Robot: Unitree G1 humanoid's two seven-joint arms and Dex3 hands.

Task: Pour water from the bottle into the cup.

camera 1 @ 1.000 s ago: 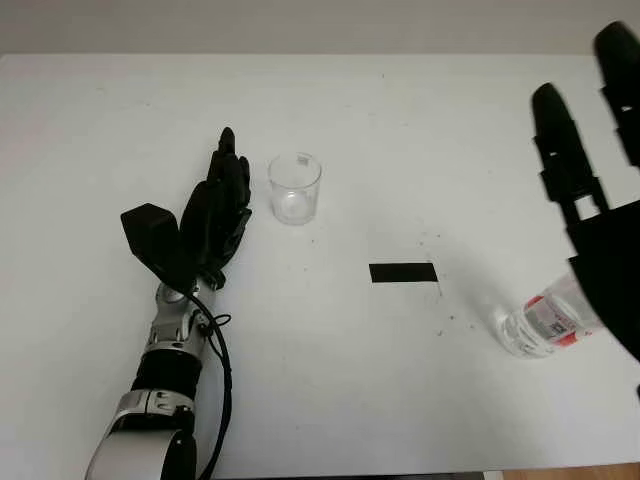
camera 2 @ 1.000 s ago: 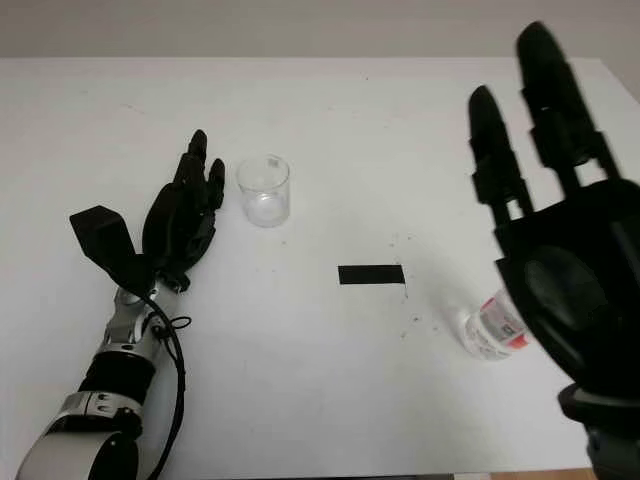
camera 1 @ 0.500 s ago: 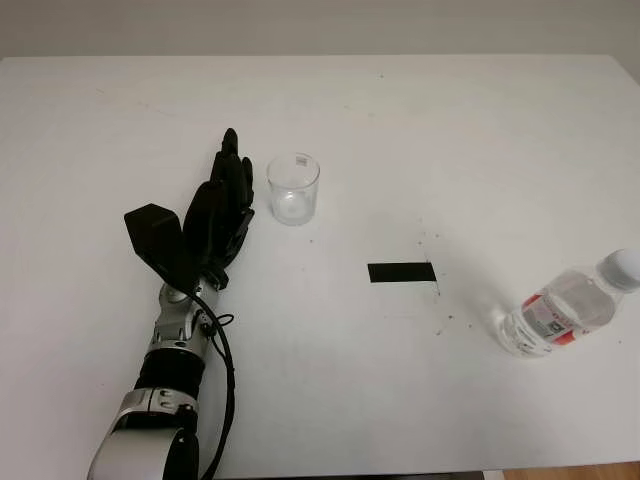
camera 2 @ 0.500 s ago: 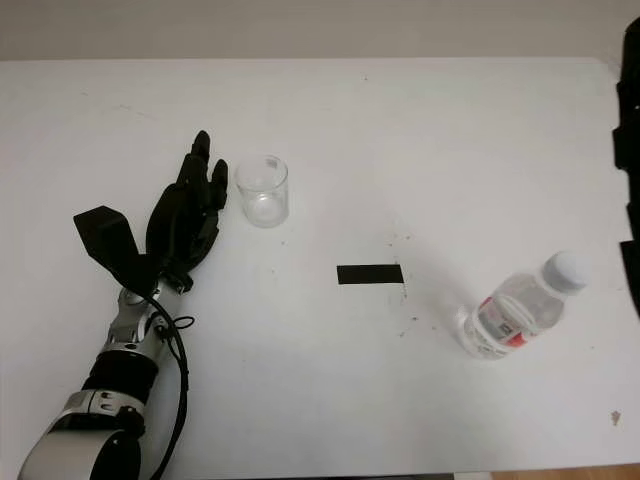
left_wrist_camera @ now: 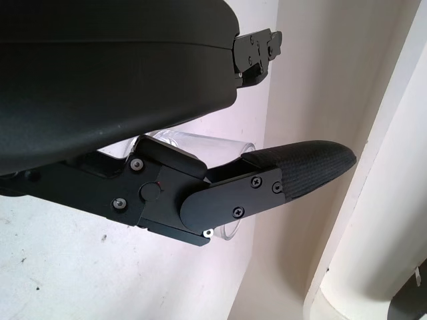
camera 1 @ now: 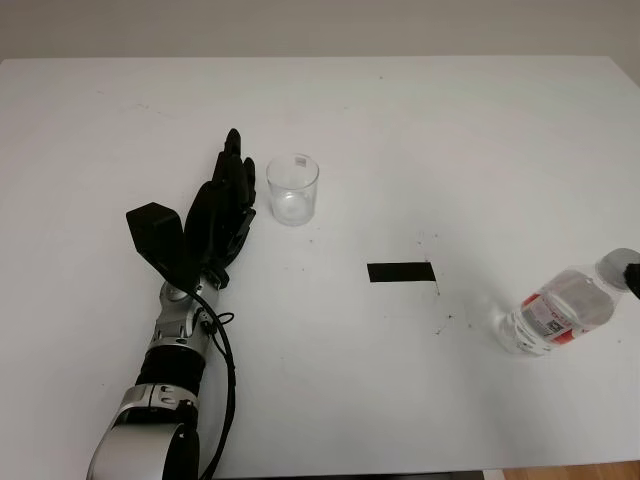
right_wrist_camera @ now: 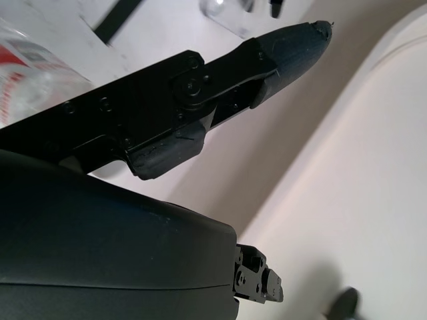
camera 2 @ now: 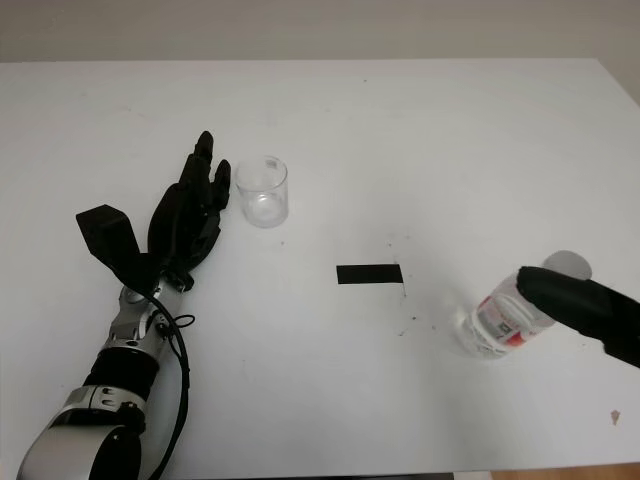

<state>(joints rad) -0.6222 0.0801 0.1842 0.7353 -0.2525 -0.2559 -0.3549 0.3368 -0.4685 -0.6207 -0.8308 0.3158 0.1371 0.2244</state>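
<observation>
The clear plastic bottle point(camera 1: 560, 310) is closed by the white cap point(camera 1: 615, 266), so the cup will stay empty when I tip the bottle over it.
A clear plastic bottle point(camera 1: 556, 312) with a red label and a white cap stands on the white table point(camera 1: 420, 130), at the right and toward the front. My right hand point(camera 2: 588, 307) comes in from the right edge, open, one finger crossing in front of the bottle's top; the right wrist view has the bottle point(right_wrist_camera: 20, 63) past the fingers point(right_wrist_camera: 267, 53). An empty clear cup point(camera 1: 293, 188) stands at the middle left. My left hand point(camera 1: 230, 180) is open just left of the cup, holding nothing. In the left wrist view the cup point(left_wrist_camera: 200, 142) sits behind a finger point(left_wrist_camera: 300, 167).
A short strip of black tape point(camera 1: 401, 271) lies on the table between cup and bottle. A few dark specks dot the surface near it. The table's front edge runs well in front of the bottle.
My right hand, raised high in front of the camera a second ago, swung out to the right and now reaches in toward the bottle, still high. The left hand, cup and bottle hardly moved.
</observation>
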